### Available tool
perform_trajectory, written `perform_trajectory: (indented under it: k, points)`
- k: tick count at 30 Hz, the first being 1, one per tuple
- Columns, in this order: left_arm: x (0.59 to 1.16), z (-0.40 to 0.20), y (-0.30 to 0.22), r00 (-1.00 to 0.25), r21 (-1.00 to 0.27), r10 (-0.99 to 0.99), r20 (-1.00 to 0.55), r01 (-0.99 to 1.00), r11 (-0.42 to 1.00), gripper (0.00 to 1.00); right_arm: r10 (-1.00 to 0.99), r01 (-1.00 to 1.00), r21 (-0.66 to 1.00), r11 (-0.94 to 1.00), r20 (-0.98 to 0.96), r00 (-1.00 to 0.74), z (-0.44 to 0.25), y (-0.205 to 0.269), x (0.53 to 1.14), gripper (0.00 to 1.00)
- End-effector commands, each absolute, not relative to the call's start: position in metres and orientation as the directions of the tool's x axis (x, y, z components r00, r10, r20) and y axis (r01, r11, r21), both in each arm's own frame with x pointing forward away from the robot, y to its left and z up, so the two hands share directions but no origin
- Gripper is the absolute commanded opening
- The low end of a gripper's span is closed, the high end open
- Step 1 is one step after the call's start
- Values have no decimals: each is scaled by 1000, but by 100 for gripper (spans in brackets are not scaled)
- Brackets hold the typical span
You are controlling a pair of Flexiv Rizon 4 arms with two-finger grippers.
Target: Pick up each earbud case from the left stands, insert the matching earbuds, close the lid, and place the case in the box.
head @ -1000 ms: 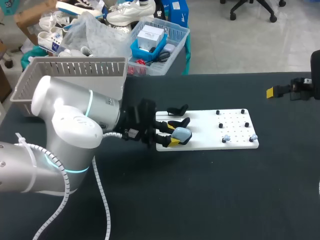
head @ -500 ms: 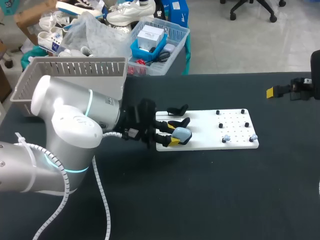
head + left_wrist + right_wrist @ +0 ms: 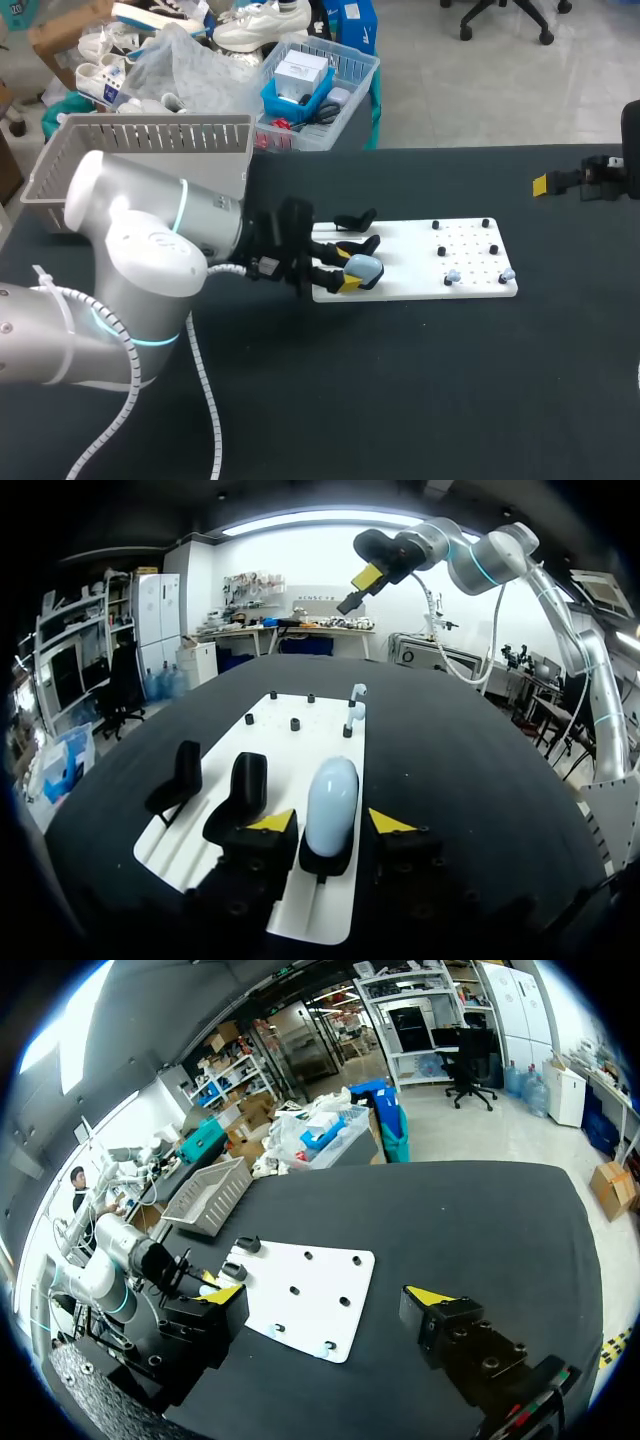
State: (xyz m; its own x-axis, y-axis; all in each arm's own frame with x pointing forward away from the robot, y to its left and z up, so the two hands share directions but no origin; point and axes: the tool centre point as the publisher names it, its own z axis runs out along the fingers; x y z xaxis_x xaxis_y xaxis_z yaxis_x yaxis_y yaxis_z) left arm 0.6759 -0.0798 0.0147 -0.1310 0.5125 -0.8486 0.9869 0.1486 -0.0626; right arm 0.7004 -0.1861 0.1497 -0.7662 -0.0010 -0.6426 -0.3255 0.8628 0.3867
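Note:
The pale earbuds (image 3: 454, 275) are out on the board's pegs, so I expect the sockets inside the light-blue earbud case (image 3: 363, 267) to be empty when I open it.
A light-blue earbud case (image 3: 332, 795) stands upright on a black stand (image 3: 325, 862) at the near end of the white board (image 3: 290, 750). My left gripper (image 3: 332, 822) is open around the case, with a yellow fingertip close on each side and a thin gap at both. Beside it are two empty black stands (image 3: 243, 785) (image 3: 185, 775). In the head view the case (image 3: 363, 267) is at the board's left end, and two pale earbuds (image 3: 452, 276) (image 3: 507, 274) lie at its right end. My right gripper (image 3: 326, 1305) hangs wide open and empty, high above the table's right side.
A grey slatted basket (image 3: 140, 150) stands at the table's back left corner. Small black pegs (image 3: 466, 240) dot the board's right half. My bulky left arm (image 3: 130, 270) covers the table's left part. Bare black tabletop lies in front of and to the right of the board.
My left arm has shifted very slightly. The case, the board and the right arm are where they were.

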Motion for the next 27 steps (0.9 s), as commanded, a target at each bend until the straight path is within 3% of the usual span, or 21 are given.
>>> perform_trajectory:
  k: [1,13,16,19,27]
  points:
    - [677,14,-81,-130,-63,516,-847,987,147,44,-1,-325,386,863,-642,-766,150,-186,701,100]
    - [678,16,-84,-127,-60,514,-848,988,145,42,-1,-325,386,863,-642,-766,150,-186,701,100]
    - [678,16,-84,-127,-60,514,-848,988,145,38,-1,-325,386,863,-642,-766,150,-186,701,100]
    - [678,16,-84,-128,-61,513,-849,988,145,20,-1,-325,386,863,-642,-766,150,-186,701,100]
    - [678,15,-83,-127,-60,518,-846,988,144,14,-1,-325,386,863,-642,-766,150,-186,701,100]
